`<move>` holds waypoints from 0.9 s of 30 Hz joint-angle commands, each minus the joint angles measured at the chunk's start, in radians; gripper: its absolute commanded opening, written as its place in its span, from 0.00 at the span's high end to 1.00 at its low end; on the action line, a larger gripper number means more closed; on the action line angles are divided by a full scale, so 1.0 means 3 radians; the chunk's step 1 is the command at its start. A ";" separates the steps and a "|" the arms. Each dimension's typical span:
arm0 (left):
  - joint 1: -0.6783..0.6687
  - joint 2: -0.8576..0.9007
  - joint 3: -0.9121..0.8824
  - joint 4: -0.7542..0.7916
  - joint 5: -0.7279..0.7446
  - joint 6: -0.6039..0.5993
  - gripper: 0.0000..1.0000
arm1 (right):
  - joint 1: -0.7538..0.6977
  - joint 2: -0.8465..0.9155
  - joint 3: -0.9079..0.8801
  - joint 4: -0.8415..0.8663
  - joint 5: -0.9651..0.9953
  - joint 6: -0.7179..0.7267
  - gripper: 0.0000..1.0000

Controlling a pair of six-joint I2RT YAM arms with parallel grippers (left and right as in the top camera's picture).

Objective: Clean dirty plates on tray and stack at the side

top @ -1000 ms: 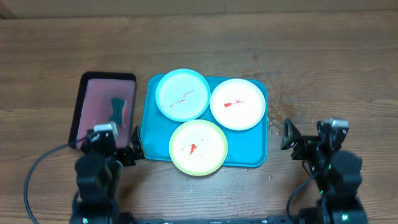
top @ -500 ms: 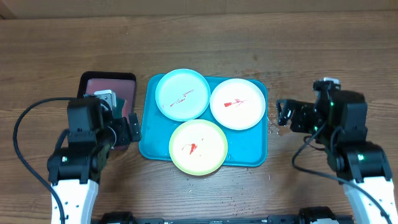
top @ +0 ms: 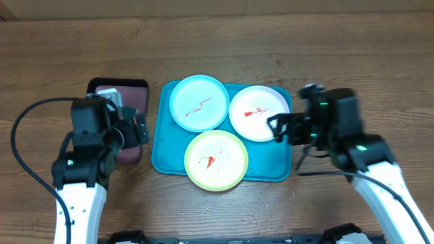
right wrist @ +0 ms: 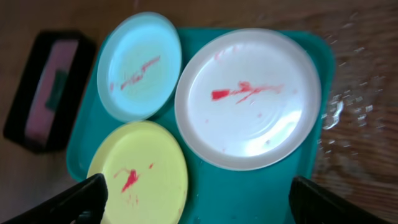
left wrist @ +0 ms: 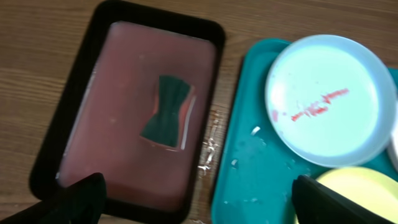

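Note:
I expect the dark green sponge to keep its wide far end [left wrist: 173,86] fanned out when I pinch the middle and lift, because the sponge has a narrow waist [left wrist: 168,110].
Three plates lie on the teal tray [top: 271,171]: a light blue one [top: 199,102] at the back left, a white one [top: 256,113] at the back right, a green-rimmed one [top: 216,160] in front. Each has red smears in the middle. My left gripper [top: 139,131] hangs open over the gap between the black tray and the teal tray [left wrist: 255,168], nothing between its fingers. My right gripper [top: 279,127] is open above the tray's right side, by the white plate's [right wrist: 249,99] edge. Below it I see the white plate's edge.
A smaller black tray [top: 95,91] with a pinkish inside stands left of the teal tray, and a dark green sponge [left wrist: 166,111] lies in it. Wet spots and crumbs [right wrist: 336,112] dot the wooden table right of the teal tray.
Both arms have come up from the table's front edge. The right gripper moved left over the teal tray's right side. The left gripper moved back over the black tray's right edge.

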 commanded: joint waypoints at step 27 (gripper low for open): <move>0.0181 0.1980 0.0309 0.0730 -0.0331 0.0432 0.36 | 0.0809 0.1321 0.0097 -0.0058 0.0128 0.0015 0.35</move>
